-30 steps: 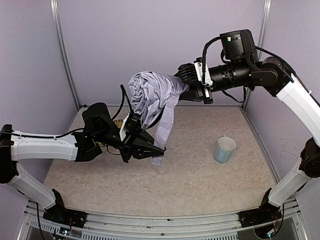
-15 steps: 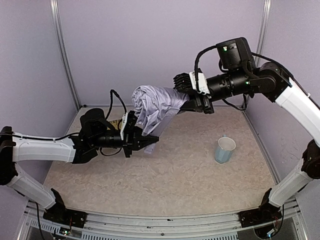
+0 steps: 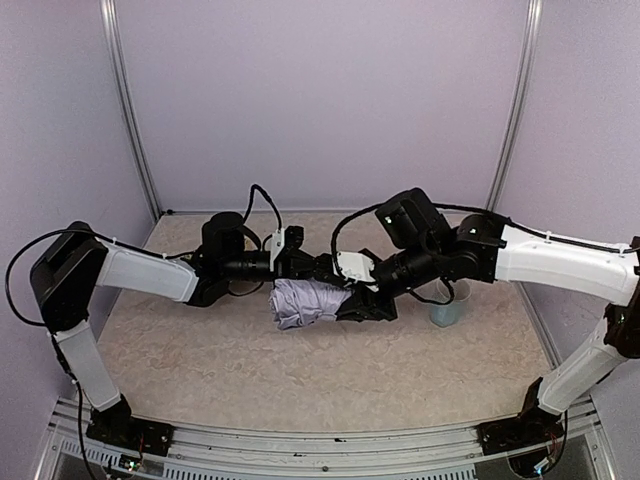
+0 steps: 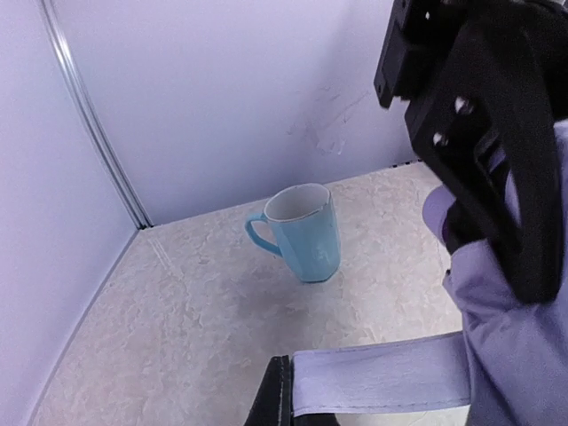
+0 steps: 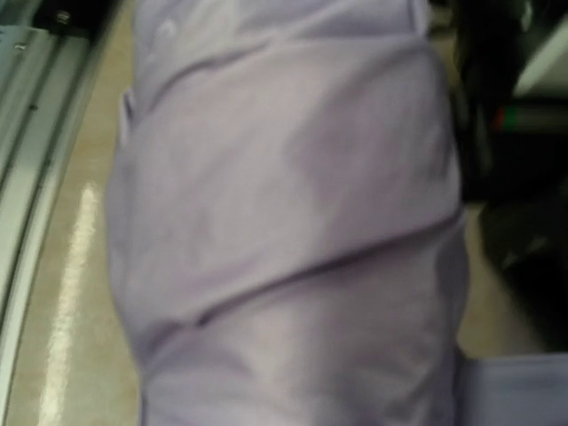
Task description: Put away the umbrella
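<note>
The lavender strap [image 4: 382, 376] is flat and clear of the bundle [image 3: 301, 303] in the robot's right gripper, so the left gripper should keep pulling the strap's end out straight, then let it go.
The umbrella [image 3: 303, 301] is a folded bundle of pale lavender fabric held above the table's middle. My right gripper [image 3: 352, 303] is at its right end and shut on it. In the right wrist view the fabric [image 5: 284, 222] fills the frame and hides the fingers. My left gripper [image 3: 322, 270] is just behind the bundle. In the left wrist view it [image 4: 286, 395] pinches the end of the umbrella's lavender strap [image 4: 382, 382], which runs right to the bundle [image 4: 524, 355]. The shaft and handle knob are hidden.
A light blue cup [image 3: 445, 308] stands right of the umbrella, partly behind my right arm; it also shows in the left wrist view [image 4: 302, 232]. Lavender walls close in the back and both sides. A metal rail [image 3: 300, 440] runs along the near edge.
Both arms came down and together: the umbrella went from mid-air at the back to being held lower above the table. The hanging strap is now drawn sideways in my left gripper.
</note>
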